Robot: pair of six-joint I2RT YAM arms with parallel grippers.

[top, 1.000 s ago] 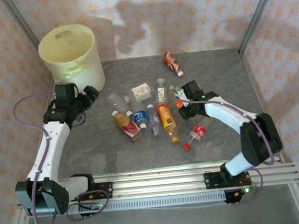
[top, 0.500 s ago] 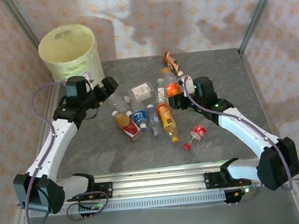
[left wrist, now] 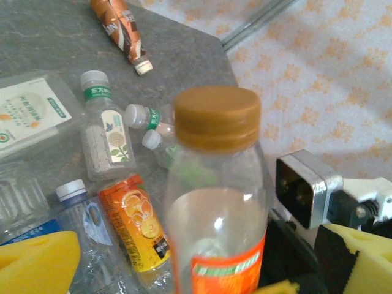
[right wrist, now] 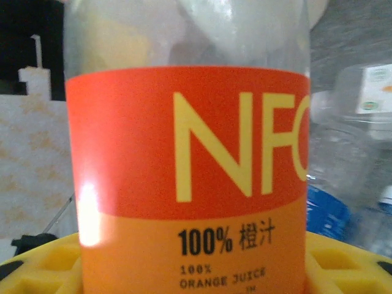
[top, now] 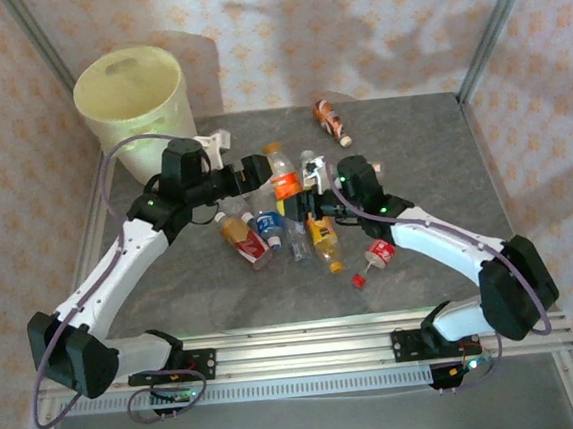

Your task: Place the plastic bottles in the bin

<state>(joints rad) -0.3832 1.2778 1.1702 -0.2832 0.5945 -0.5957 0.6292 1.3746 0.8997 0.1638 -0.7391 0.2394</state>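
Note:
My left gripper should take hold of the bottle's clear upper body and carry the orange-labelled bottle to the bin. The bin is far from my right gripper, which is holding the bottle.
An upright plastic bottle with an orange label and brown cap hangs above the table's middle, with my right gripper shut on its labelled body. My left gripper is open right beside it. In the left wrist view the bottle stands between the left gripper's wide-apart yellow pads without touching them. Several more bottles lie on the grey table under both grippers. The pale yellow bin stands at the far left corner, behind the left arm.
A brown-labelled bottle lies alone at the back. A red-labelled bottle with a red cap lies at front right. A clear, square-sided bottle with a white cap lies among the other bottles. Metal frame posts stand at the table's corners.
The right gripper lifted the orange-labelled bottle and carried it left to the middle. The left arm swung right, away from the bin, and its open fingers now flank the bottle.

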